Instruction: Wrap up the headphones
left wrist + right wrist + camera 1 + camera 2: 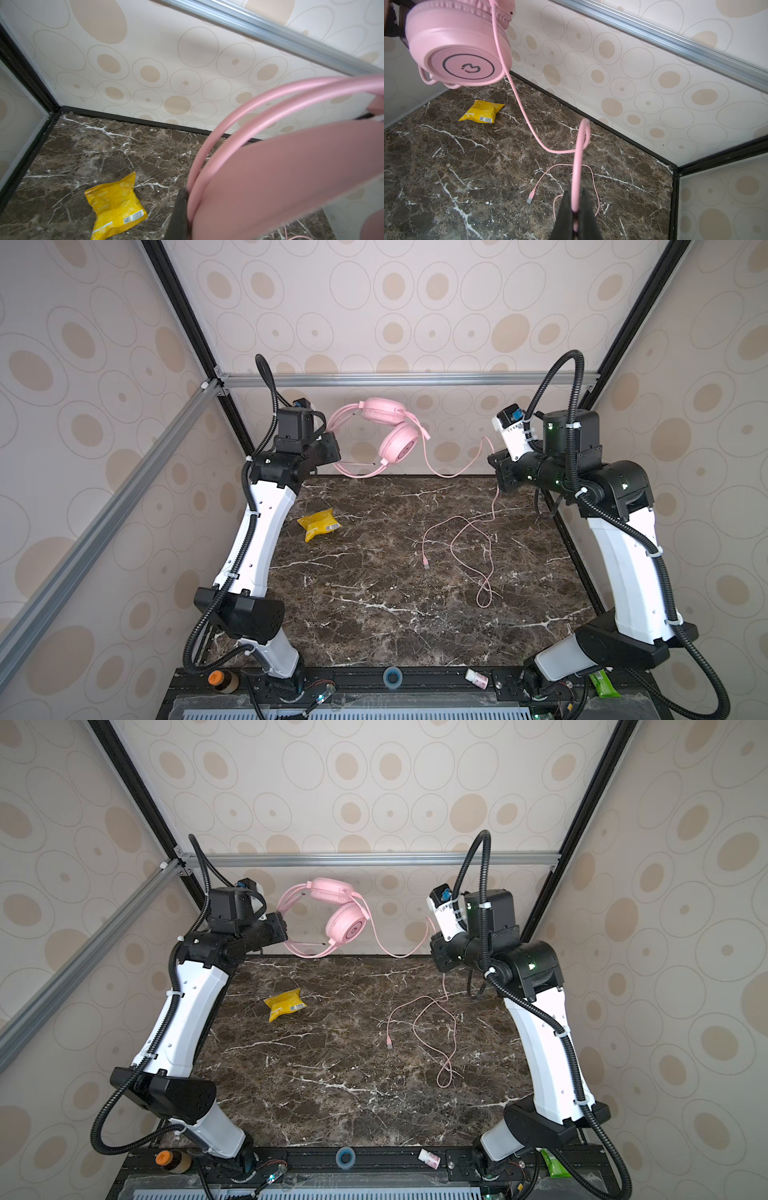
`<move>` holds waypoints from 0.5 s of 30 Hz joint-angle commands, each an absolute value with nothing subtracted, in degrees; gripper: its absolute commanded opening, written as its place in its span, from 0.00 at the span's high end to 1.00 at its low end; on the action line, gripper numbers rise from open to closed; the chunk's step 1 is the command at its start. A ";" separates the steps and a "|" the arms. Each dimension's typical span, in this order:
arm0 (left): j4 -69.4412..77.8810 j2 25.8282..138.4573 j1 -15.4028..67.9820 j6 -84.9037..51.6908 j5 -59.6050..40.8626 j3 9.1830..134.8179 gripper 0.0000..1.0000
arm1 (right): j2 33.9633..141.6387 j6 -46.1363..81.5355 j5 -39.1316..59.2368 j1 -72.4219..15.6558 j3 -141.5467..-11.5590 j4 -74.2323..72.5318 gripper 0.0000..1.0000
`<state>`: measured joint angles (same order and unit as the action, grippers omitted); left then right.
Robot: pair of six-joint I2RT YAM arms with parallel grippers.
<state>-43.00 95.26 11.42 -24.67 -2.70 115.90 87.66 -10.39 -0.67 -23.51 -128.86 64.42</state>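
Note:
My right gripper needs to lift the cable while my left gripper swings the headphones under it, because the cable sags [449, 477] from the earcups to my right gripper.
The pale pink headphones [392, 429] [343, 911] hang in the air near the back wall, earcups stacked one above the other. My left gripper [332, 450] [282, 930] is shut on the double-wire headband [270, 99]; one dark finger [178, 214] presses against the wires. My right gripper [498, 466] [437, 950] [576, 199] is shut on the thin pink cable [577, 166], which sags from the upper earcup [458, 45] to the jaws. The rest of the cable [469, 547] lies looped on the marble table, ending in its plug [427, 564] [530, 198].
A yellow snack packet [319, 524] [116, 205] lies on the marble table [374, 614] towards the back left. An aluminium bar [407, 379] crosses the back wall above the headphones. On the front rail sit a brown bottle [222, 680], a small white bottle [476, 677] and a green packet [600, 682].

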 commanded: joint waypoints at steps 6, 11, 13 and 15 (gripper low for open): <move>-41.90 92.81 12.72 -20.12 2.34 115.66 1.00 | 84.13 -7.01 -13.18 -21.99 -126.11 69.05 1.00; -41.47 92.91 17.76 -12.52 3.77 115.82 1.00 | 86.82 -4.26 -11.19 -16.37 -131.24 73.24 1.00; -41.35 92.69 20.00 -10.43 4.41 114.70 1.00 | 87.79 -4.05 -10.98 -16.36 -133.28 73.28 1.00; -41.46 92.55 22.45 -8.41 6.41 113.25 1.00 | 89.70 -3.64 -10.34 -16.35 -135.28 73.97 1.00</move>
<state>-44.21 95.02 19.99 -12.82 4.71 113.65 87.61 -5.15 -10.31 -16.34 -132.77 71.61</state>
